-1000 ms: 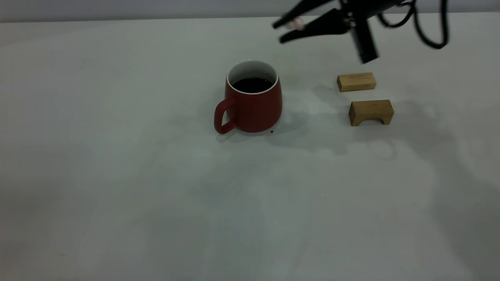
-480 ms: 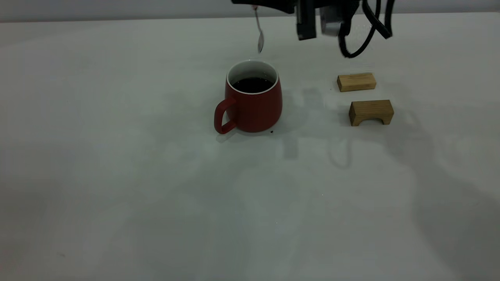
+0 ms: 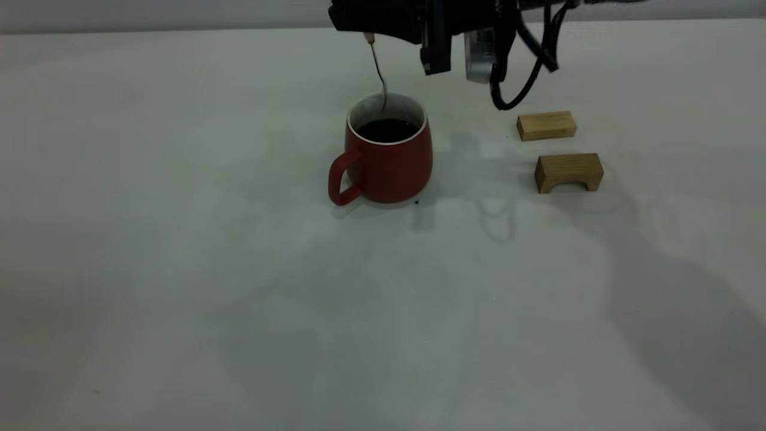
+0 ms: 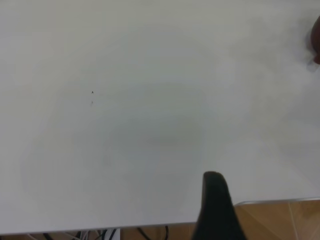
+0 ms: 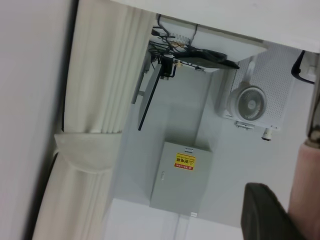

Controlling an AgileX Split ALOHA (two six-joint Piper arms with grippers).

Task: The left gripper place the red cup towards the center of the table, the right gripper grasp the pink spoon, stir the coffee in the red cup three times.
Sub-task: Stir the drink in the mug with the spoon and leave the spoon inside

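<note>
The pink spoon's bowl (image 3: pixel 383 105) is too high inside the red cup's opening. My right gripper should lower the spoon into the dark coffee (image 3: pixel 388 130) before it stirs.
The red cup (image 3: pixel 388 158) stands on the table (image 3: pixel 239 269) near its middle, its handle turned toward the left side, with dark coffee (image 3: pixel 387 130) inside. My right gripper (image 3: pixel 366 29) hangs above the cup's far rim, shut on the pink spoon (image 3: pixel 378 72), which points straight down. The spoon's bowl sits inside the cup's mouth against the white far wall, just over the coffee. In the right wrist view the pink handle (image 5: pixel 305 192) lies against a dark finger (image 5: pixel 265 215). My left gripper (image 4: pixel 215 200) is parked over the table's edge, and a sliver of the red cup (image 4: pixel 317 45) shows far off.
Two wooden blocks lie to the right of the cup: a flat one (image 3: pixel 546 126) and an arched one (image 3: pixel 568 172). A black speck (image 3: pixel 416 202) sits by the cup's base. The right arm's cables (image 3: pixel 526 78) dangle above the blocks.
My right gripper has swung left with the spoon. The spoon's bowl has gone from above the cup into its mouth.
</note>
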